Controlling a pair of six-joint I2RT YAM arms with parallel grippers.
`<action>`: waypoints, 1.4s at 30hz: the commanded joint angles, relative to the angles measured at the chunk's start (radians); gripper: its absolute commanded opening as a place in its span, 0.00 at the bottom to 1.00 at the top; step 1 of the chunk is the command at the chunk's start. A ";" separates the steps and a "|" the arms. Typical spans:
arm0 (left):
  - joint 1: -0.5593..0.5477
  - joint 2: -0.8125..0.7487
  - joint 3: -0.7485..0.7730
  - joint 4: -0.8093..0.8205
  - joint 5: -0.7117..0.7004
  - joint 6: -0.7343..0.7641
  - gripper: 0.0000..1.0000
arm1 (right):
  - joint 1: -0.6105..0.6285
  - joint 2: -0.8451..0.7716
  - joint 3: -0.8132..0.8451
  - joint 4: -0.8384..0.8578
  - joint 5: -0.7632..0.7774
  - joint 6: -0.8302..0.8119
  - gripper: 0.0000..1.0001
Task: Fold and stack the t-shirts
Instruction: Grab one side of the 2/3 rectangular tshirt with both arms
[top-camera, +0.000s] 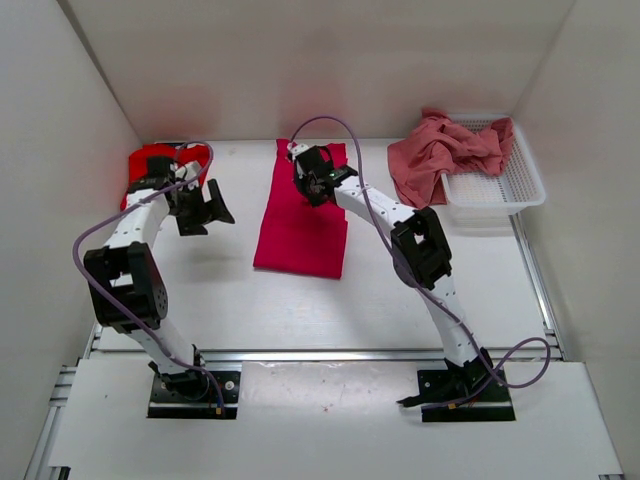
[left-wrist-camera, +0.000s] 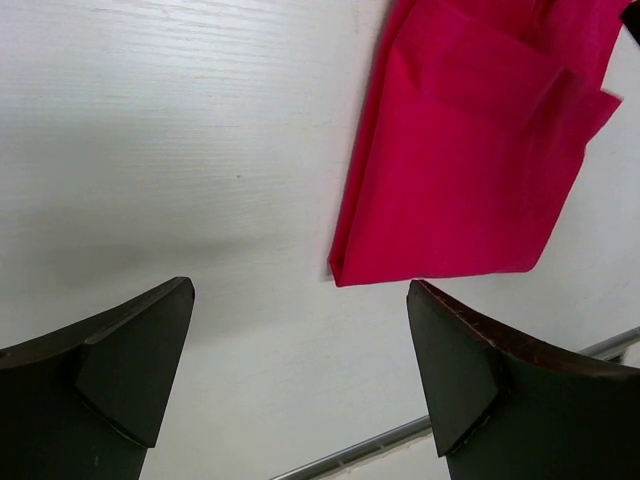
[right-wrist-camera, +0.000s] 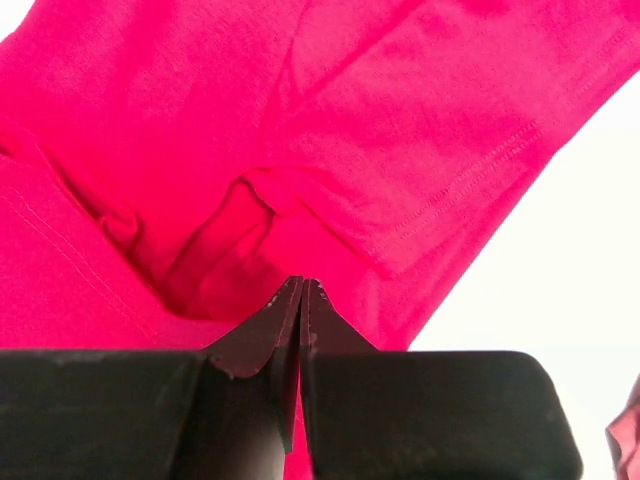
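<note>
The t-shirt's near end (top-camera: 297, 262) will fold over with its layers together when I lift its corners, because the crimson-magenta t-shirt's side edge (left-wrist-camera: 357, 185) shows layers on top of each other.
The crimson-magenta t-shirt (top-camera: 300, 230) lies folded into a long strip at the table's middle. My right gripper (top-camera: 308, 188) is over its far end, shut, with the tips (right-wrist-camera: 303, 282) down against the cloth (right-wrist-camera: 350, 120) beside a small pucker; no cloth shows between the jaws. To the left of that shirt my left gripper (top-camera: 205, 210) hangs open over bare table, and its wrist view shows the shirt's near corner (left-wrist-camera: 470, 150) ahead of the empty fingers (left-wrist-camera: 300, 288). A bright red t-shirt (top-camera: 150, 165) lies neatly folded at the far left. The salmon pink t-shirt (top-camera: 450, 150) drapes crumpled over the basket's left side.
A white mesh basket (top-camera: 505, 185) stands at the back right against the wall. White walls close in the left, right and far sides. A metal rail (top-camera: 320, 352) runs along the table's near edge, behind the arm bases.
</note>
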 joint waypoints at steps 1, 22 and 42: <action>-0.088 -0.059 -0.003 -0.036 0.001 0.105 0.98 | 0.012 -0.088 -0.014 -0.005 0.046 0.029 0.00; -0.322 0.071 -0.141 0.064 -0.134 0.098 0.95 | -0.075 -0.532 -0.941 0.145 -0.755 0.489 0.60; -0.328 0.188 -0.115 0.081 -0.083 0.058 0.55 | -0.062 -0.418 -0.779 -0.111 -0.448 0.633 0.51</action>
